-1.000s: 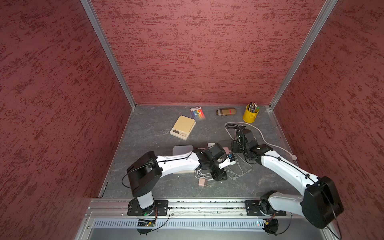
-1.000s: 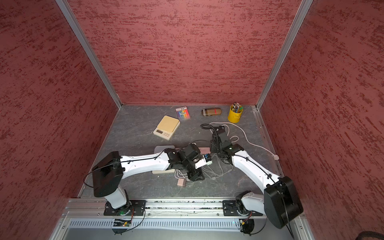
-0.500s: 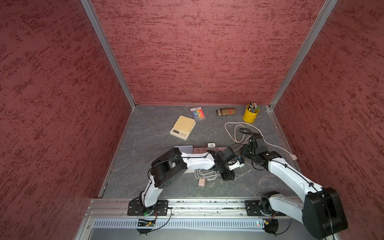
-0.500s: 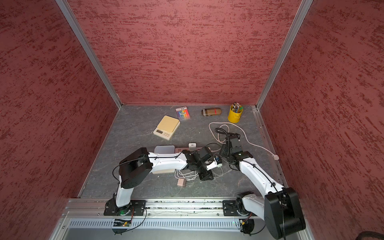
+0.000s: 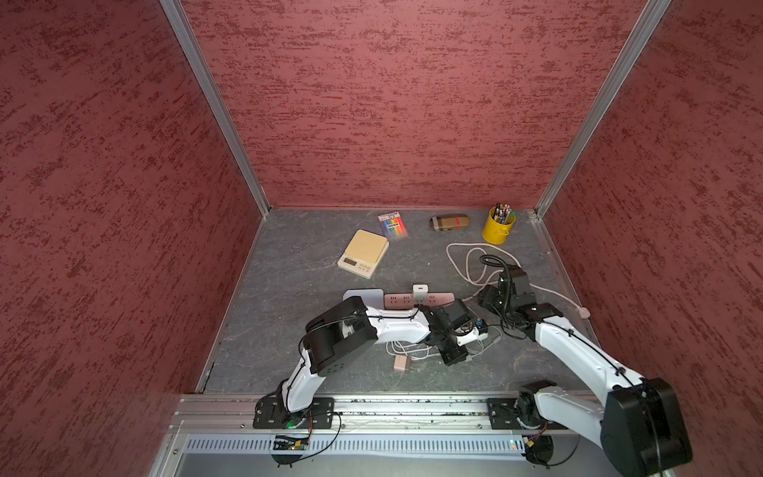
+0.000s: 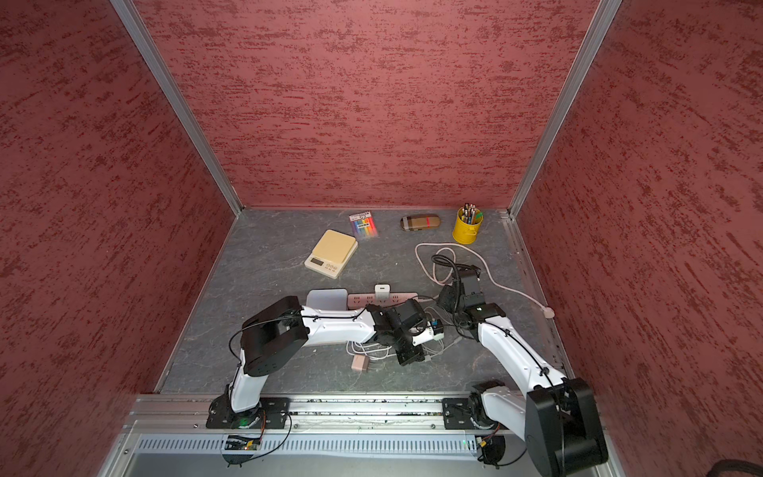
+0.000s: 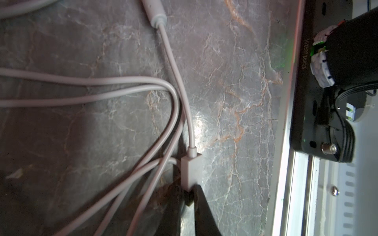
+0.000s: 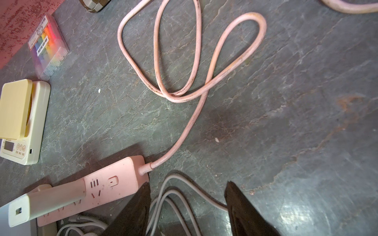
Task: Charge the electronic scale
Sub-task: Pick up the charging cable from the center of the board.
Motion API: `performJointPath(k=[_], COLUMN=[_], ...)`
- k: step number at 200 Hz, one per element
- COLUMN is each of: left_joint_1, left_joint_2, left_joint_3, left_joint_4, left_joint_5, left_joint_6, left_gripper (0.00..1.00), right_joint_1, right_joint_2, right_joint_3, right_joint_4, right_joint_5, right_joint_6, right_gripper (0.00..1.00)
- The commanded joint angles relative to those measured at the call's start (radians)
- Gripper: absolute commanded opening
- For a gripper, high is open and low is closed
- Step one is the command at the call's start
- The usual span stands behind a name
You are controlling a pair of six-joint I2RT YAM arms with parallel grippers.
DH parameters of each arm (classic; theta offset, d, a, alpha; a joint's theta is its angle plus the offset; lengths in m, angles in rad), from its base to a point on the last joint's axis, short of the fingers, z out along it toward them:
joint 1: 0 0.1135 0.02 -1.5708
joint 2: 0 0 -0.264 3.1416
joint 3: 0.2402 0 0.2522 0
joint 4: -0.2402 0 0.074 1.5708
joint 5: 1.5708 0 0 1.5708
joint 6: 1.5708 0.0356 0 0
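Observation:
My left gripper covers the white plug's tip (image 7: 189, 199), which must enter the charger block, so my right gripper should take the plug (image 7: 191, 170) by its body.
The electronic scale (image 5: 363, 252) (image 6: 331, 253), cream with a tan plate, lies at mid-back of the floor, and its side port shows in the right wrist view (image 8: 20, 120). A white charging cable (image 5: 408, 351) (image 7: 122, 81) lies in loops near the front. My left gripper (image 5: 459, 356) (image 7: 189, 195) is shut on the end of the cable's white plug (image 7: 191, 170), low on the floor. My right gripper (image 5: 489, 298) (image 8: 187, 197) stands open beside the pink power strip (image 5: 437, 298) (image 8: 102, 188), and loops of grey cable lie between its fingers, untouched.
A white charger block (image 5: 420, 291) (image 8: 41, 204) sits in the strip. The strip's pink cord (image 5: 466, 264) loops behind the right arm. A small pink adapter (image 5: 400, 363) lies near the front. A marker pack (image 5: 392, 223), pencil case (image 5: 449, 221) and yellow pencil cup (image 5: 498, 227) line the back wall.
My left gripper has shifted right along the cable and its jaws have come together on the plug. The right gripper has drawn back to the right, still open.

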Motion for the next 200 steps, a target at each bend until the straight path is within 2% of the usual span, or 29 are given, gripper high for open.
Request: performJointPath(k=[1, 28, 43, 65, 108, 133, 180, 200], left_joint_1=[-0.005, -0.021, -0.032, -0.043, -0.041, -0.029, 0.062, 0.133], left_joint_2=[-0.011, -0.009, 0.003, 0.029, 0.037, 0.014, -0.107, -0.188], left_joint_3=[-0.023, -0.020, -0.013, 0.003, -0.009, -0.029, -0.112, -0.140], left_joint_4=[0.006, 0.019, 0.020, 0.009, 0.020, 0.040, 0.123, 0.128], left_joint_5=[-0.020, -0.032, -0.044, -0.065, -0.074, -0.053, 0.042, 0.086], left_joint_6=[0.001, -0.006, -0.009, -0.010, -0.012, -0.020, -0.086, -0.102], left_gripper=[0.16, 0.31, 0.43, 0.46, 0.14, 0.00, 0.00, 0.00], right_joint_1=[-0.012, -0.017, -0.019, -0.020, -0.029, -0.036, -0.062, -0.062], right_joint_2=[-0.031, -0.049, -0.055, -0.069, -0.095, -0.108, -0.170, -0.237], right_joint_3=[0.003, -0.004, -0.015, -0.030, -0.031, -0.028, -0.013, 0.020], right_joint_4=[0.030, 0.031, 0.029, 0.028, 0.014, 0.012, 0.030, 0.082], right_joint_5=[-0.010, -0.010, -0.012, -0.015, -0.005, -0.008, -0.074, -0.127], right_joint_6=[0.046, 0.054, 0.056, 0.058, 0.062, 0.069, 0.116, 0.132], right_gripper=[0.61, 0.61, 0.61, 0.61, 0.61, 0.61, 0.60, 0.52])
